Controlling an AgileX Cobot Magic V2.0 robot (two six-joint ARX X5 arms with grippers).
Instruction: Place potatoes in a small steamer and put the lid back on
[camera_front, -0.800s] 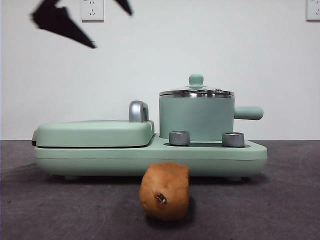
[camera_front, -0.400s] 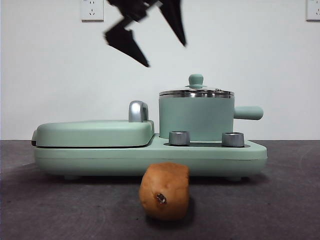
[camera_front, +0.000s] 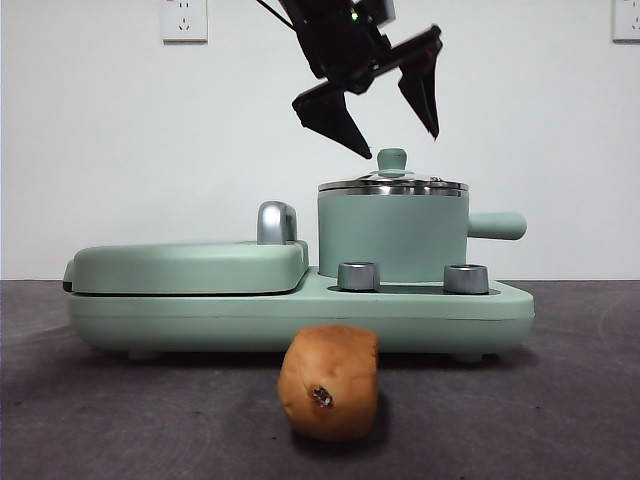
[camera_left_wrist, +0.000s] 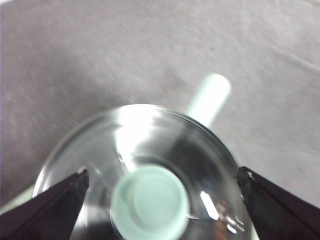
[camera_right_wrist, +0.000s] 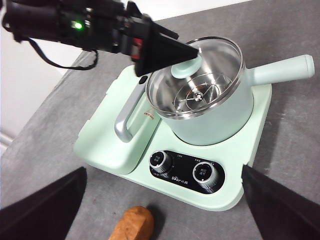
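Grey steel (camera_left_wrist: 100, 149) can be seen through the glass lid. I should expect to find an empty steamer (camera_front: 393, 236) when I lift the lid by its green knob.
The orange-brown potato (camera_front: 329, 382) lies on the dark table in front of the appliance, and also shows in the right wrist view (camera_right_wrist: 132, 224). Behind it the mint-green steamer (camera_front: 392, 238) stands on its base, handle pointing right, with the glass lid (camera_front: 392, 184) seated on it. My left gripper (camera_front: 400, 143) hangs open just above the lid's green knob (camera_left_wrist: 149, 202), one jaw to each side, touching nothing. High over the table's near side, my right gripper (camera_right_wrist: 164, 172) is open and empty, looking down at the steamer (camera_right_wrist: 215, 120).
The steamer shares a green base (camera_front: 300, 312) with two steel dials (camera_front: 359, 276) at its front. A flat closed griddle cover (camera_front: 190, 265) with a steel handle (camera_front: 276, 222) fills the left half. A white wall with sockets stands behind.
My left gripper has swung from the upper left to the right and down, and now hangs directly over the lid's knob. Potato, steamer and lid have not moved.
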